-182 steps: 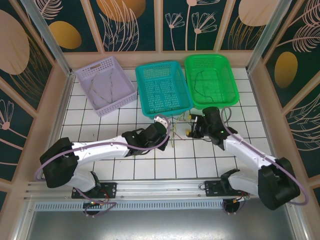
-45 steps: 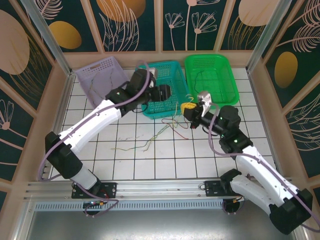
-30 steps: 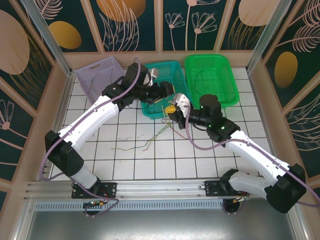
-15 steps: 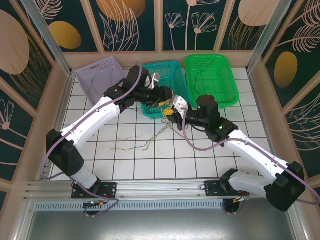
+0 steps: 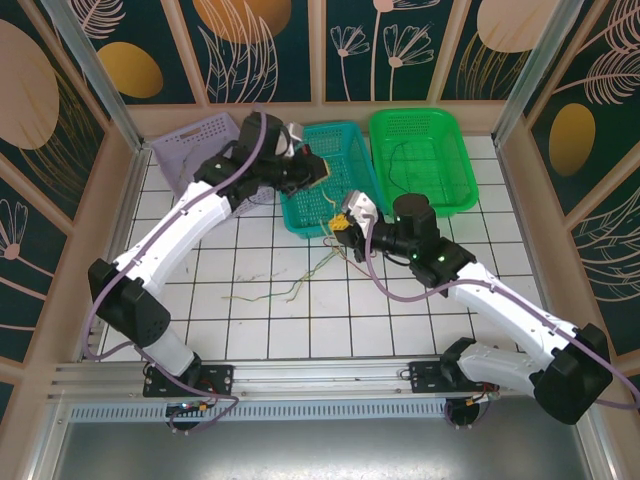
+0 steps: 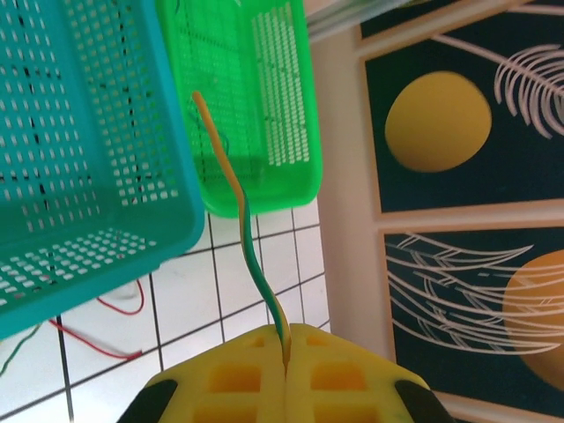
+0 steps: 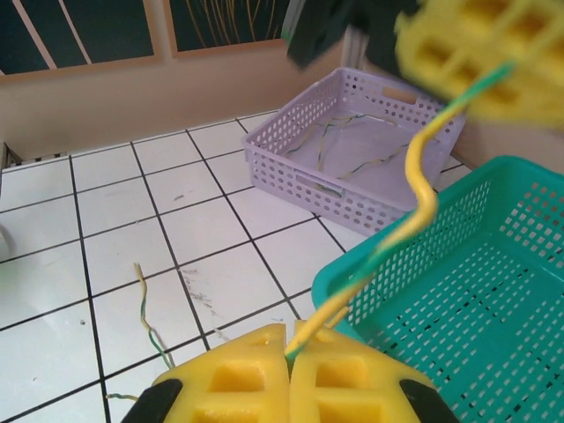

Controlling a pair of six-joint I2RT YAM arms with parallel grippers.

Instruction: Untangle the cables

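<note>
The yellow-and-green cable's tail (image 5: 331, 243) lies among the loose cables, so my left gripper should open, then take the cable anew from my right gripper to lift it clear.
A yellow-and-green cable (image 7: 414, 210) runs bent and slack through the air between my two grippers, over the front of the teal basket (image 5: 350, 150). My left gripper (image 6: 286, 345) is shut on it, and the cable's free end (image 6: 211, 132) sticks out past the pads. In the top view the left gripper (image 5: 319, 167) hangs above the teal basket. My right gripper (image 7: 289, 345) is shut on the same cable's lower end, and sits at the basket's front edge (image 5: 344, 222). More cables (image 5: 290, 290) lie loose on the tiles.
The lilac basket (image 5: 190, 160) at back left holds several cables (image 7: 352, 150). The green basket (image 5: 440, 150) at back right holds a dark cable (image 5: 397, 165). A red cable (image 6: 97, 339) lies on the tiles by the teal basket. Walls enclose the table.
My left gripper has shut on the yellow-and-green cable and drawn back and up to the left over the teal basket. The right gripper has shut and moved up.
</note>
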